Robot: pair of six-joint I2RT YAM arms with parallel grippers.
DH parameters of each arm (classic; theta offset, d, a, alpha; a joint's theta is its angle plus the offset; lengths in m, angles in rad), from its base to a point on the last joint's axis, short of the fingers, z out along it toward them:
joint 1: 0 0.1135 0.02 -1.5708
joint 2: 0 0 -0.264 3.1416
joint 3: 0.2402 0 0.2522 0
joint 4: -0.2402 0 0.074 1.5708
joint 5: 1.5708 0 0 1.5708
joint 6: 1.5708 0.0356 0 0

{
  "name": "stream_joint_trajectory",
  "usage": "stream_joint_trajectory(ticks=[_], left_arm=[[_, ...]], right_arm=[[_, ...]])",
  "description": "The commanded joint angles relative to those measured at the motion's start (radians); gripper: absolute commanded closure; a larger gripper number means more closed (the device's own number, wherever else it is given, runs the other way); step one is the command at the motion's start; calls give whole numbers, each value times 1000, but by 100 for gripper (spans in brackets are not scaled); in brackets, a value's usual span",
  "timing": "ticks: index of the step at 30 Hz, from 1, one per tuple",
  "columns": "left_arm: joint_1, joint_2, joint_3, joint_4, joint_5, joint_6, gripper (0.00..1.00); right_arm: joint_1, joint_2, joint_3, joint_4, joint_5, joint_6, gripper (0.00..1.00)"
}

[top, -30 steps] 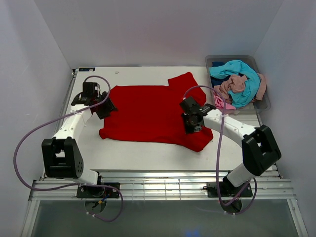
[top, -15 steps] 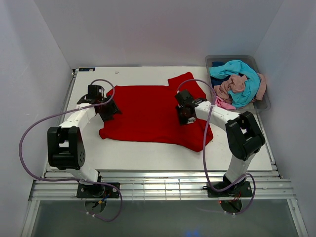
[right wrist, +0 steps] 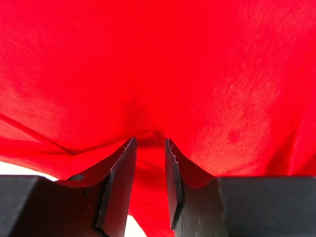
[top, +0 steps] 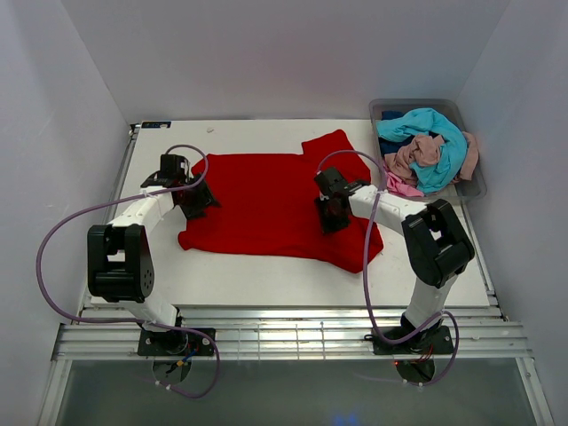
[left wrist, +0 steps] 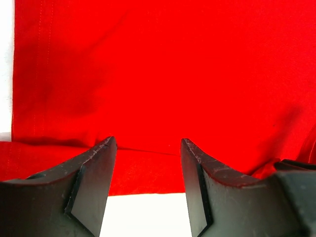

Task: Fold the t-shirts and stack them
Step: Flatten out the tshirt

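Note:
Next, I pinch the pucker (right wrist: 150,140) with my right gripper and pull toward the near rail first, because the red t-shirt's near sleeve (top: 356,259) is bunched up while the t-shirt's far sleeve sticks out.
A bright red t-shirt (top: 266,200) lies spread flat on the white table, one sleeve pointing to the far right. My left gripper (top: 197,197) sits at the shirt's left edge, open; in the left wrist view its wide-set jaws (left wrist: 148,143) straddle the folded red hem (left wrist: 148,173) over bare table. My right gripper (top: 330,217) rests on the right part of the shirt, open with a narrower gap (right wrist: 149,143), and a small pucker of red cloth (right wrist: 148,197) rises between its fingers. The other t-shirts, turquoise (top: 435,133), dusty pink (top: 422,155), bright pink (top: 397,185) and dark blue (top: 388,115), lie heaped at the back right.
A clear grey plastic bin (top: 479,185) at the back right corner holds the heap of tees. White walls close in the table on the left, back and right. Purple cables loop from both arms. A metal rail runs along the near edge.
My right gripper has come down onto the shirt's right middle. My left gripper has shifted slightly toward the shirt's left edge and opened a little wider.

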State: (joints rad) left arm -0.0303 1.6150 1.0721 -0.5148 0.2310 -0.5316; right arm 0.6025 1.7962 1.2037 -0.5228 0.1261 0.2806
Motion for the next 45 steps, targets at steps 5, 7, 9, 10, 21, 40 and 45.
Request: stream_joint_trajectory(ticks=[5,7,9,10,21,40,45], left_arm=[[-5,-29,-8,19,4,1,35],[-5,-33,-11,18,-1,1,35],[-5,-36,-15,19,-2,2,35],[-5,-37,-17,19,-1,2,35],[-5,-33,-37,27,7,-10,36],[-6,-132,-67,18,2,2,19],[-5,-139,-74,12,-2,7,19]], right_arm=[[-1,-9,-50,4,-34,3,75],[0,-18,-55,6,-33,3,91],[-1,-34,-53,3,-32,5,92],[-1,-58,-53,-2,-34,6,92],[19,-241,-70,-51,-48,-9,92],[6,-11,20,26,-40,-34,58],[-1,17,16,47,-57,-38,58]])
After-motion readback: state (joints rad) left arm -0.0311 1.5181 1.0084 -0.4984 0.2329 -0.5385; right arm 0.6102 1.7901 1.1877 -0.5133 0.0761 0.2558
